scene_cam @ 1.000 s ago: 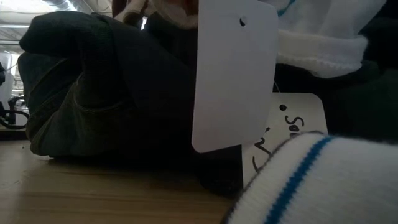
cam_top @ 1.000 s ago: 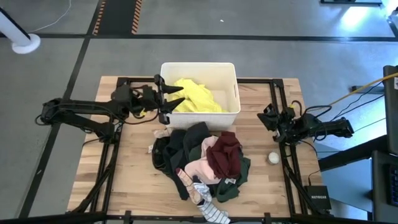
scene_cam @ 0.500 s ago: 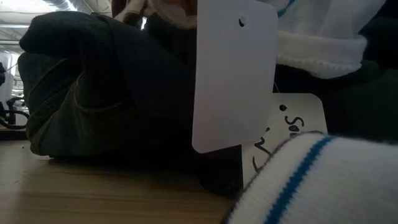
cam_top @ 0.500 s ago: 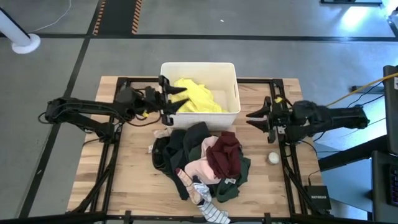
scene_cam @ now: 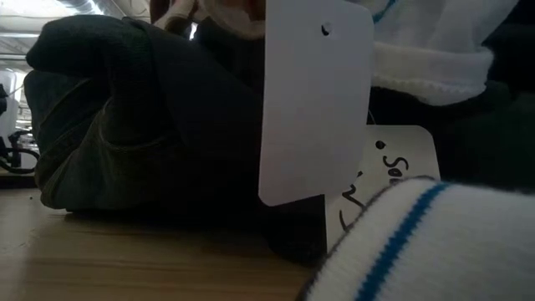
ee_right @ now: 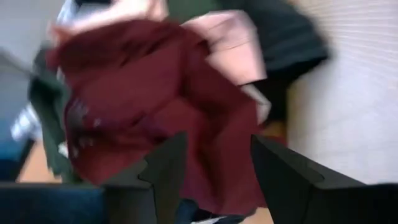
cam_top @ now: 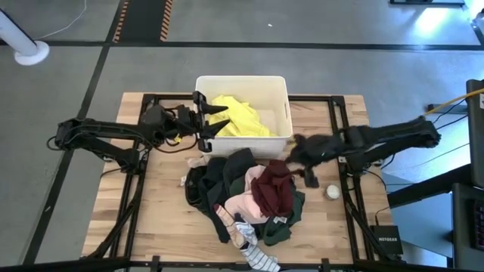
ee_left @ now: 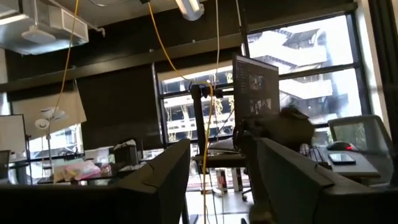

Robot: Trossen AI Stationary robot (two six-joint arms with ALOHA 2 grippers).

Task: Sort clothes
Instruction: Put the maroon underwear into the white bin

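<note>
I expect the maroon garment to come up alone and leave the pale pink one behind when I lift it, because its uncovered edge lies on top.
A heap of clothes lies on the wooden table's middle: a maroon garment on top, a pale pink one, dark ones and a grey-white striped one at the near edge. A yellow garment lies in the white bin. My right gripper hovers open at the heap's right side; in its wrist view its fingers frame the maroon garment without touching it. My left gripper stands open over the bin's left wall, empty.
A small white ball lies on the table right of the heap. Black frame rails run along the table's left and right sides. In the low view a white paper tag and a blue-striped white cuff fill the foreground.
My right gripper has swung from the table's right edge toward the left, up to the heap of clothes, and has opened on the way. The clothes have not moved.
</note>
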